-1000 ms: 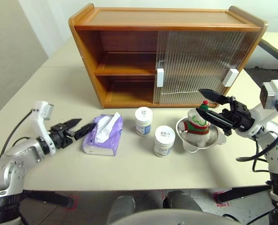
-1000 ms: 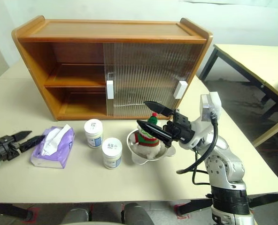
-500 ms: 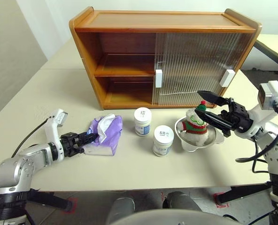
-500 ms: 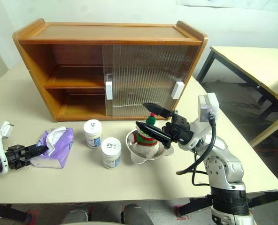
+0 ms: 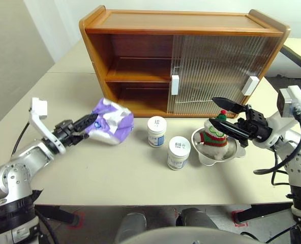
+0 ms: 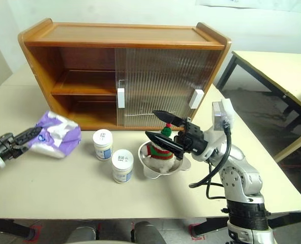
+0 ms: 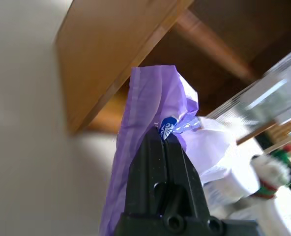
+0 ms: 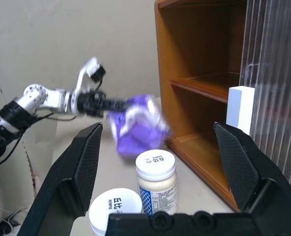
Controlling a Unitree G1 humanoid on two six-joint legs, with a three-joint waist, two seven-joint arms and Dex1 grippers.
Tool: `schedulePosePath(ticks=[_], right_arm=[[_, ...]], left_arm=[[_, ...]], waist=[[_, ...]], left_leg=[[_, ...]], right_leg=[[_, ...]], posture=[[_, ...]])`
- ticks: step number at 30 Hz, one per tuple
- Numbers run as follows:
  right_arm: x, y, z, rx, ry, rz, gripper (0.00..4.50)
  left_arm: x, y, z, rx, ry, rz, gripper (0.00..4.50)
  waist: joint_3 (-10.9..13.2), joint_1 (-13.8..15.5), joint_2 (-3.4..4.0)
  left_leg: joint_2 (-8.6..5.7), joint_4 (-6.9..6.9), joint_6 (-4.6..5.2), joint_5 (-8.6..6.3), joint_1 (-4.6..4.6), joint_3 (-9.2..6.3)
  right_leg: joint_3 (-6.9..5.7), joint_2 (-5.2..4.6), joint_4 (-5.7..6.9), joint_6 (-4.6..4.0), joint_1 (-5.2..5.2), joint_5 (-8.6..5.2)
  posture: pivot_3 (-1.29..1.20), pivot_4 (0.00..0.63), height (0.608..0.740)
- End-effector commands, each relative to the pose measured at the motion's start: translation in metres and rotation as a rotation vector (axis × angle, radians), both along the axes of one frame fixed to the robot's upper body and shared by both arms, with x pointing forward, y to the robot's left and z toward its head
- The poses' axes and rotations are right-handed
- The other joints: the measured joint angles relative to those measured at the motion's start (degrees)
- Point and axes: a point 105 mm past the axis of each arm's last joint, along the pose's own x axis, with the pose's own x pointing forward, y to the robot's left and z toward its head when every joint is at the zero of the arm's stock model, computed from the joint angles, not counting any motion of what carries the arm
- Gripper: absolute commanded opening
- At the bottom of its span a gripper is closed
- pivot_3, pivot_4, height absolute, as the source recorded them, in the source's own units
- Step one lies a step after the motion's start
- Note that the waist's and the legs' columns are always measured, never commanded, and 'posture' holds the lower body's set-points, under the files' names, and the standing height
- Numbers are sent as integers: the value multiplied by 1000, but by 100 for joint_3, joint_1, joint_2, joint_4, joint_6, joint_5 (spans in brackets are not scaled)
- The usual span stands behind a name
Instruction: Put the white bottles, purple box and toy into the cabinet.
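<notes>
The purple box (image 5: pixel 112 122) is hanging by its end from my left gripper and the cabinet's upper shelf (image 5: pixel 139 69) is open, so I keep lifting until the box rests there.
My left gripper (image 5: pixel 91 120) is shut on one end of the purple box (image 5: pixel 111 127), which hangs tilted above the table in front of the cabinet's (image 5: pixel 140 20) open left half. Two white bottles (image 5: pixel 156 131) (image 5: pixel 178 152) stand upright on the table just right of it. The toy (image 5: pixel 214 136) sits in a silver bowl (image 5: pixel 232 152) further right. My right gripper (image 5: pixel 224 116) stands open, its fingers spread level above and beside the toy, touching nothing. In the left wrist view the shut fingers (image 7: pixel 165 162) pinch the purple box (image 7: pixel 135 147).
The cabinet's ribbed sliding doors (image 5: pixel 216 71) cover its right half; both left shelves (image 5: pixel 138 76) are bare. Another table (image 6: pixel 272 66) stands off to the right. The table edge runs close in front of me.
My left gripper has shut on the purple box's end and lifted it off the table, carrying it up and toward the cabinet. The right arm has stayed still.
</notes>
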Motion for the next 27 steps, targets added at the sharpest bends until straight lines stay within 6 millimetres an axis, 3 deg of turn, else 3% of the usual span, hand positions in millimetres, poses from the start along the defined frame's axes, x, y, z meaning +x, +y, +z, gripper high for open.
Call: schedulePosePath(ticks=[1, 9, 17, 21, 27], right_arm=[[1, 3, -1, -7, 3, 12, 4500], [0, 7, -2, 2, 8, 14, 4500], [-1, 11, -5, 21, 9, 15, 4500], [-4, 7, -8, 21, 13, 0, 4500], [-5, 8, -8, 25, 9, -9, 4500]], left_arm=[[6, -18, 22, -30, -72, -50, 24], [22, -48, 66, -120, -207, -113, 24], [54, -62, 77, -125, -234, -46, 24], [79, -69, 76, -129, -228, 14, 24], [106, -67, 73, -105, -235, 144, 24]], waist=[[1, 8, -1], [3, 57, -17], [5, 73, -24], [8, 75, -29], [15, 33, -40]], left_leg=[[0, 0, 0, 0, 1, 1], [-3, 9, 3, 0, 2, 2], [-6, 16, 7, 2, 6, 1], [-8, 20, 11, 2, 7, 1], [-15, 26, 20, 1, 5, -1]], right_leg=[[0, 0, 0, 1, 1, 0], [1, 1, -2, 25, 16, 5], [5, 1, -6, 45, 29, 12], [7, 1, -13, 52, 36, 15], [14, -1, -18, 64, 43, 15]], posture=[[-70, 0, 740], [-68, 0, 740], [-79, 0, 740], [-100, 0, 740], [-108, 0, 740]])
